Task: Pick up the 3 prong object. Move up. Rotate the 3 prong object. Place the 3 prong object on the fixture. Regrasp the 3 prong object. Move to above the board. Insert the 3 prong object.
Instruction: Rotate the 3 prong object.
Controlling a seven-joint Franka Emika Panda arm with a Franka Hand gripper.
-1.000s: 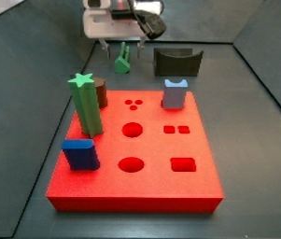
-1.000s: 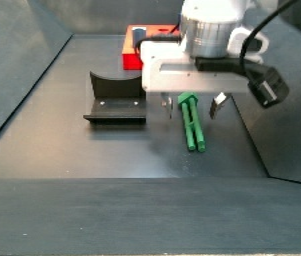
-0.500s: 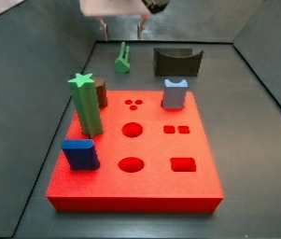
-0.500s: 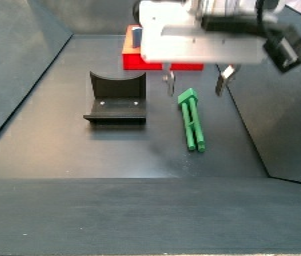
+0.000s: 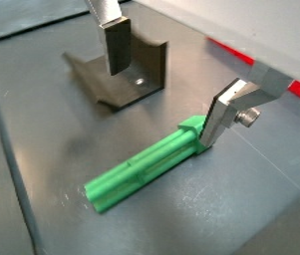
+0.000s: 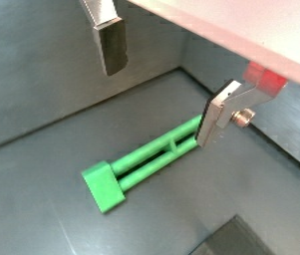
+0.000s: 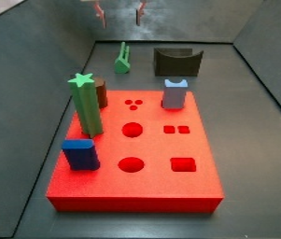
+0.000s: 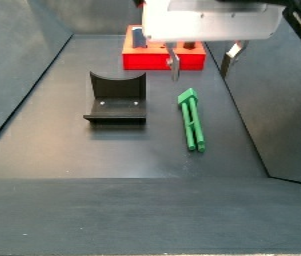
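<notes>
The 3 prong object (image 7: 122, 59) should settle and stay in place when I lower it into the dip, because the fixture's top dips (image 7: 176, 53) between raised corners.
The green 3 prong object (image 8: 192, 120) lies flat on the dark floor, beside the fixture (image 8: 115, 97). In both wrist views it stretches below the jaws (image 5: 146, 169) (image 6: 146, 164), with one end near a finger. My gripper (image 8: 200, 66) hangs open and empty well above it, touching nothing. In a side view only the fingertips (image 7: 139, 11) show at the picture's top edge, above the object (image 7: 122, 59) and the fixture (image 7: 176, 62). The red board (image 7: 149, 159) lies nearer, with round, square and three-dot holes.
On the board stand a green star-topped post (image 7: 87, 103), a grey-blue peg (image 7: 175, 93) and a blue block (image 7: 80, 154). Sloping dark walls (image 8: 26, 90) enclose the floor on both sides.
The gripper has risen straight up from just over the 3 prong object and stays open. The object has not moved.
</notes>
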